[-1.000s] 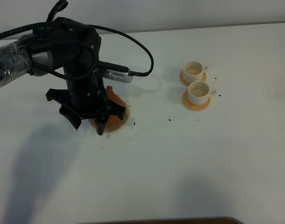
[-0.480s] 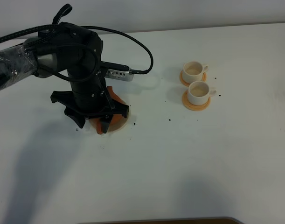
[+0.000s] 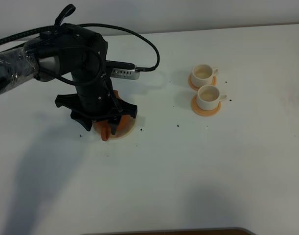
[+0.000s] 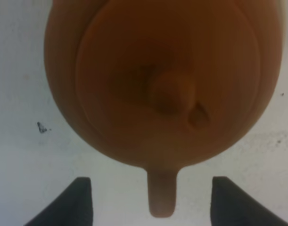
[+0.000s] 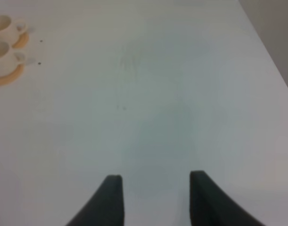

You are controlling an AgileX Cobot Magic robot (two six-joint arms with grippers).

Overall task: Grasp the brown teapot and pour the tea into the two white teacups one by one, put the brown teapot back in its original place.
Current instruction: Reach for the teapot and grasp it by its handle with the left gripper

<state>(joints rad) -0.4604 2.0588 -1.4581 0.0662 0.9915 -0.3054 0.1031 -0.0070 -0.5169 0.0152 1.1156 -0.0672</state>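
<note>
I expect the knobbed lid [image 4: 170, 90] to stay in place when I tip the teapot to pour, as the lid sits flush inside the brown teapot's round rim [image 4: 79, 79].
The brown teapot [image 3: 120, 123] stands on its pale round disc [image 3: 134, 128] at the table's left, mostly hidden under my left arm. In the left wrist view the teapot [image 4: 167, 80] fills the frame from above, its knobbed lid in the middle. A narrow part of it sticks out between my two fingertips [image 4: 82, 200]. My left gripper [image 3: 105, 125] [image 4: 155, 202] is open, with the jaws wide on either side of that part and not touching it. The two white teacups [image 3: 204, 72] [image 3: 208, 97] stand on orange-tan coasters at the right. My right gripper [image 5: 155, 197] is open and empty above bare table.
The cups also show far off in the right wrist view [image 5: 3, 27] [image 5: 1, 59]. Small dark specks [image 3: 178, 125] lie on the white table between teapot and cups. A cable [image 3: 139, 41] loops from the left arm. The table's right edge [image 5: 271, 61] is near my right gripper.
My left gripper has shifted slightly right over the teapot, uncovering its handle. The cups and the teapot have not moved.
</note>
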